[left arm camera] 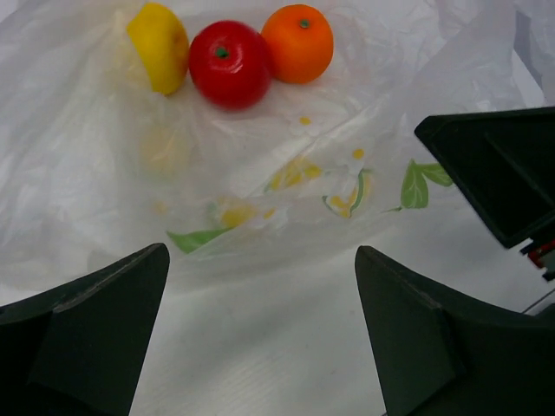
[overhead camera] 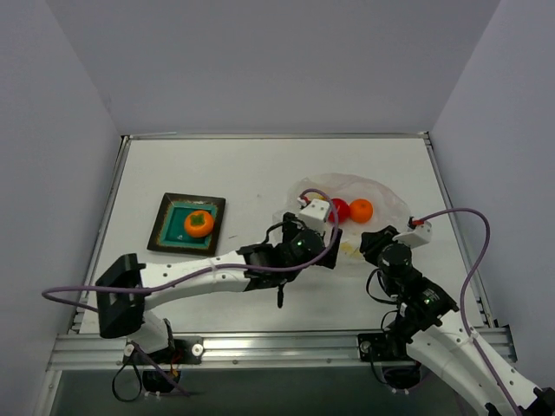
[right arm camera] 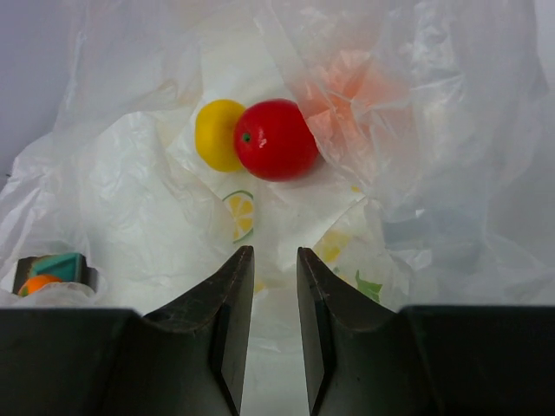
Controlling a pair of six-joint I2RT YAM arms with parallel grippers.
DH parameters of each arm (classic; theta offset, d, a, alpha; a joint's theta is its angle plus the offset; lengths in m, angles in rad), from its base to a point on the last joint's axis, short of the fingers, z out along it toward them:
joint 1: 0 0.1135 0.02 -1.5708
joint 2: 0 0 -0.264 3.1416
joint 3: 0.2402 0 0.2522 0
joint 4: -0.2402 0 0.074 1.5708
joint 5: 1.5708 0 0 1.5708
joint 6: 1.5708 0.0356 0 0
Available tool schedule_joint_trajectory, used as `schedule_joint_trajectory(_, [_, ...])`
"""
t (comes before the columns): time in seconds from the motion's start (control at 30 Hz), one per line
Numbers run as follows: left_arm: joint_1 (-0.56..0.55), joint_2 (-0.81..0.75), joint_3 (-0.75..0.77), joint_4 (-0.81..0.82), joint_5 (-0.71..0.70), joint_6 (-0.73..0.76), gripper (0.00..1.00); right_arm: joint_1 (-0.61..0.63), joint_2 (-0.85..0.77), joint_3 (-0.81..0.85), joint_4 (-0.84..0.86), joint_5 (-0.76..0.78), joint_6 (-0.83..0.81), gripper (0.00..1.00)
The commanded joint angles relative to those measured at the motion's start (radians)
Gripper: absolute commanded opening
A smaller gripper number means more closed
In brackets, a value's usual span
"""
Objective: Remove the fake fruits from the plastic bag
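The red fruit (overhead camera: 341, 210) lies uncovered in the plastic bag, in line with the open fingers of the robot's left gripper, so the robot should keep reaching until the fingers are on both sides of it.
The plastic bag (overhead camera: 381, 195) lies wrinkled at right centre, printed with lemons and leaves. A red fruit (overhead camera: 340, 210) and an orange fruit (overhead camera: 361, 211) sit in it. The left wrist view shows a yellow fruit (left arm camera: 159, 45), the red one (left arm camera: 230, 63) and the orange one (left arm camera: 297, 43) on the bag (left arm camera: 87, 173). My left gripper (overhead camera: 334, 229) (left arm camera: 260, 256) is open and empty at the bag's near-left edge. My right gripper (overhead camera: 368, 241) (right arm camera: 275, 253) has its jaws nearly together and empty above the bag, short of the red fruit (right arm camera: 275, 139) and the yellow fruit (right arm camera: 215, 134).
A dark square plate (overhead camera: 166, 227) with a teal centre stands at left and holds an orange fruit with a green calyx (overhead camera: 199, 224). It shows at the lower left of the right wrist view (right arm camera: 61, 267). The table's raised edges run along the back and sides.
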Motion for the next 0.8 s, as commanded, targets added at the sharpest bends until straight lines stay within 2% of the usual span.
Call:
schedule_joint_trajectory(0.0, [0.015, 0.131, 0.159, 0.045, 0.012, 0.116, 0.86, 0.003, 0.041, 0.014, -0.031, 0.092, 0.009, 0.23])
schedule_joint_trajectory(0.13, [0.069, 0.265, 0.295, 0.029, 0.046, 0.133, 0.87, -0.003, 0.049, -0.022, -0.037, 0.166, 0.067, 0.22])
schedule_joint_trajectory(0.33, [0.166, 0.422, 0.41, 0.022, 0.127, 0.13, 0.91, -0.012, 0.04, -0.059, -0.037, 0.149, 0.083, 0.23])
schedule_joint_trajectory(0.43, [0.189, 0.491, 0.471, 0.011, 0.173, 0.141, 0.94, -0.012, 0.054, -0.071, -0.036, 0.128, 0.095, 0.3])
schedule_joint_trajectory(0.47, [0.201, 0.523, 0.488, 0.009, 0.179, 0.152, 0.95, -0.012, 0.054, -0.077, -0.034, 0.128, 0.098, 0.38])
schedule_joint_trajectory(0.6, [0.232, 0.591, 0.566, -0.008, 0.209, 0.178, 0.97, -0.015, 0.054, -0.08, -0.036, 0.126, 0.106, 0.55])
schedule_joint_trajectory(0.67, [0.249, 0.618, 0.591, -0.011, 0.25, 0.176, 0.97, -0.017, 0.066, -0.08, -0.033, 0.126, 0.109, 0.6])
schedule_joint_trajectory(0.77, [0.27, 0.652, 0.618, -0.012, 0.285, 0.172, 0.97, -0.02, 0.104, -0.082, -0.021, 0.114, 0.113, 0.6])
